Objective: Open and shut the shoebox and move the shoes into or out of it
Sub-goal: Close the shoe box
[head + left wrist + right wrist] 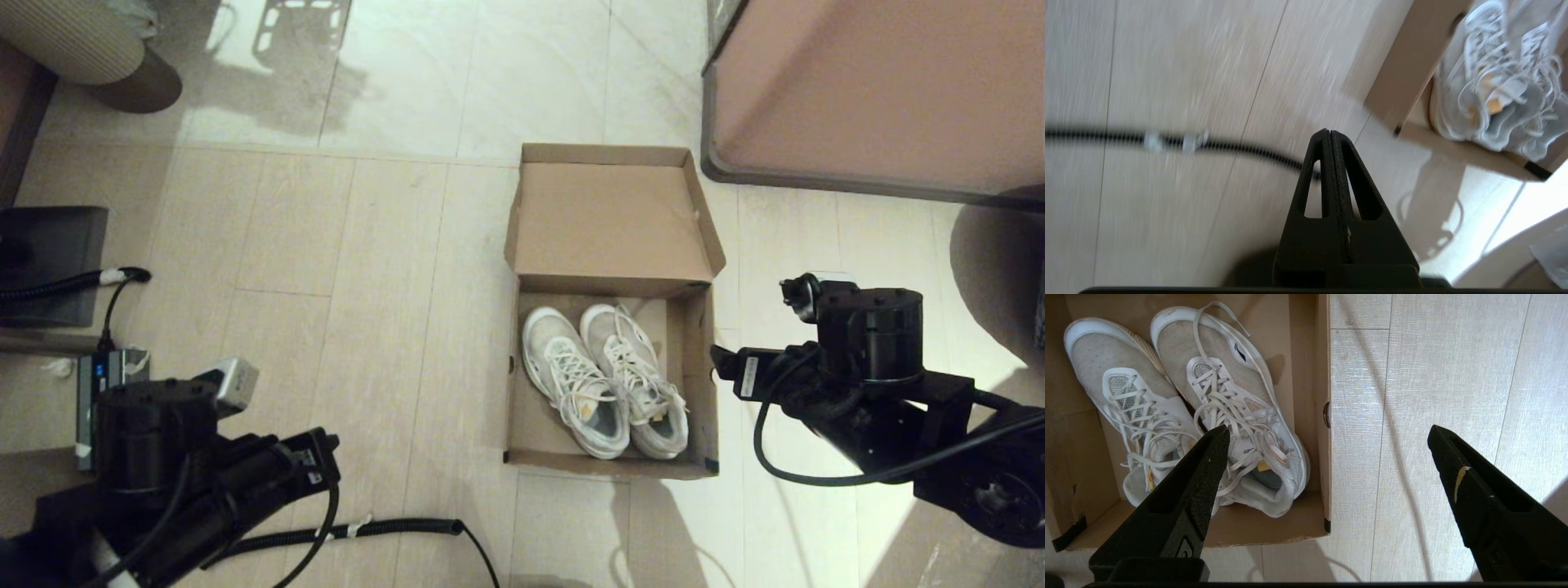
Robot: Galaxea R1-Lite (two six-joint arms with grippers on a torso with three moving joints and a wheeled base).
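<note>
The lid is joined along its fold (615, 281). I therefore expect the whole shoebox (612, 377), shoes inside, to slide and turn slightly when I push sideways at the lid's corner.
The brown cardboard shoebox (694, 392) stands open on the floor in the middle of the head view, its hinged lid (611, 214) folded back and away from me. Both white lace-up shoes (602, 380) lie side by side inside it, toes pointing away. My right gripper (1329, 430) hovers open above the shoebox's right wall (1324, 367), one finger over the shoes (1229, 404) and the other over bare floor, holding nothing. My left gripper (1329, 132) is shut and empty, high over the floor to the left of the shoebox (1404, 69). The shoes (1494, 81) show past it.
A large pinkish-brown cabinet (882, 90) stands at the back right, close to the lid. A black corrugated cable (392, 529) lies on the floor in front of the left arm (204, 465). A dark box and power strip (98, 384) sit at the far left.
</note>
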